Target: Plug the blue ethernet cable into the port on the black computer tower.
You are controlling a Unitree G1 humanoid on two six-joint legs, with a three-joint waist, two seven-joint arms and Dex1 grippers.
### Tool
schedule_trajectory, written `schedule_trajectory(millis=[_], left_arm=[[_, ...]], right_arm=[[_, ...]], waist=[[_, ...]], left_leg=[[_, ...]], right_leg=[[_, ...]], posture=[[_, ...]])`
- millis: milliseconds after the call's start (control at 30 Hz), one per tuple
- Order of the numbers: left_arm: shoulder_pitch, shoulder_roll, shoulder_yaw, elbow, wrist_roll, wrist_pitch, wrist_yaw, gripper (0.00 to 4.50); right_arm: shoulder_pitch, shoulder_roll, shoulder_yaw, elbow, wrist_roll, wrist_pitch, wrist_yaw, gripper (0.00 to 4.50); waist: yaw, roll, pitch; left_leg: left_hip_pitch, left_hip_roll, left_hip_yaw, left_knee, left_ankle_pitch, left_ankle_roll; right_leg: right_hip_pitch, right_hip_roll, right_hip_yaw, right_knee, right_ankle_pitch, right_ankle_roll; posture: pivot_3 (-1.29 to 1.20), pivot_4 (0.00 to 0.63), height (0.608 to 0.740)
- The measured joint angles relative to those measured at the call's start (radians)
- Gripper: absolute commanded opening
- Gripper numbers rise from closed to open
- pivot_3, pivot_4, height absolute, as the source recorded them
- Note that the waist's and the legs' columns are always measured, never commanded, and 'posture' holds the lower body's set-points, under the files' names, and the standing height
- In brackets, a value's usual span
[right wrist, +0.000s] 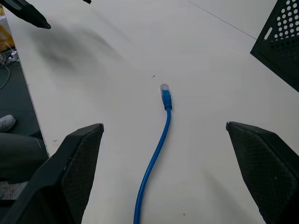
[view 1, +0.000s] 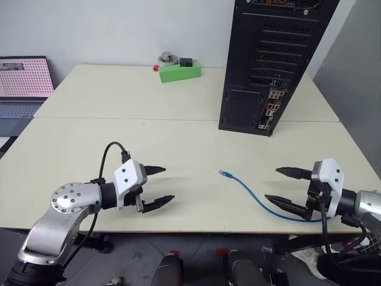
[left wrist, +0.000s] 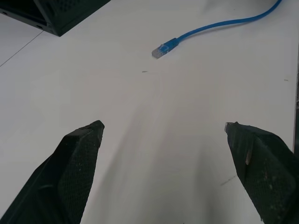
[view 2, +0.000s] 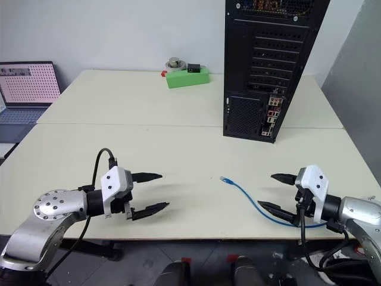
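Observation:
The clear plug (view 1: 222, 172) will stick out past the robot's right gripper instead of hanging down when the robot lifts it, because the cord keeps a smooth, shallow curve (view 1: 251, 193).
The blue ethernet cable (view 1: 253, 194) lies on the cream table, its clear plug (view 1: 223, 173) pointing toward the table's middle; the cord curves back to the front right edge. The black computer tower (view 1: 268, 59) stands upright at the back right, its port panel with coloured connectors (view 1: 271, 110) facing me. My left gripper (view 1: 161, 186) hovers open above the front left of the table, well left of the plug. My right gripper (view 1: 278, 185) is open just right of the cable, which runs between its fingers in the right wrist view (right wrist: 154, 158). Neither gripper holds anything.
A green box (view 1: 180, 71) with small parts on it sits at the back middle of the table. A laptop (view 1: 22, 80) stands off the table's left side. The table's front edge (view 1: 196, 229) runs just below both grippers.

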Motion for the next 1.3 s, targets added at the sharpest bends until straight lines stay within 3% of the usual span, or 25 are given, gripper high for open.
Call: schedule_trajectory(millis=[433,700,1067,1300], left_arm=[[-0.007,0.025,-0.041,-0.004,0.0,0.002,-0.03,4.45],[-0.099,-0.002,-0.124,0.007,0.022,0.004,-0.04,4.45],[-0.241,-0.076,-0.204,0.155,0.047,-0.066,-0.092,4.45],[-0.297,-0.11,-0.214,0.25,0.064,-0.097,-0.105,4.5]], right_arm=[[0.001,0.042,0.009,-0.023,-0.001,0.002,-0.041,4.45],[-0.023,0.163,0.166,-0.029,-0.087,0.014,-0.178,4.45],[-0.132,0.313,0.363,0.194,-0.272,-0.051,-0.249,4.45],[-0.171,0.366,0.401,0.256,-0.33,-0.057,-0.289,2.91]], waist=[[0.0,0.0,0.0],[0.0,-0.002,-0.001],[0.0,-0.003,-0.002],[-0.001,-0.003,-0.002]], left_leg=[[0.0,0.0,0.0,0.0,0.0,0.0],[0.0,0.0,0.0,0.0,0.0,0.0],[0.0,0.0,0.0,0.0,0.0,0.0],[0.0,0.0,0.0,0.0,0.0,0.0]], right_leg=[[0.0,0.0,0.0,0.0,0.0,0.0],[0.0,0.0,0.0,0.0,0.0,0.0],[0.0,0.001,0.0,0.001,0.001,0.002],[-0.001,0.001,0.0,0.001,0.003,0.005]], posture=[[0.0,0.15,0.74],[0.0,0.15,0.74],[0.0,0.15,0.74],[0.0,0.15,0.74]])
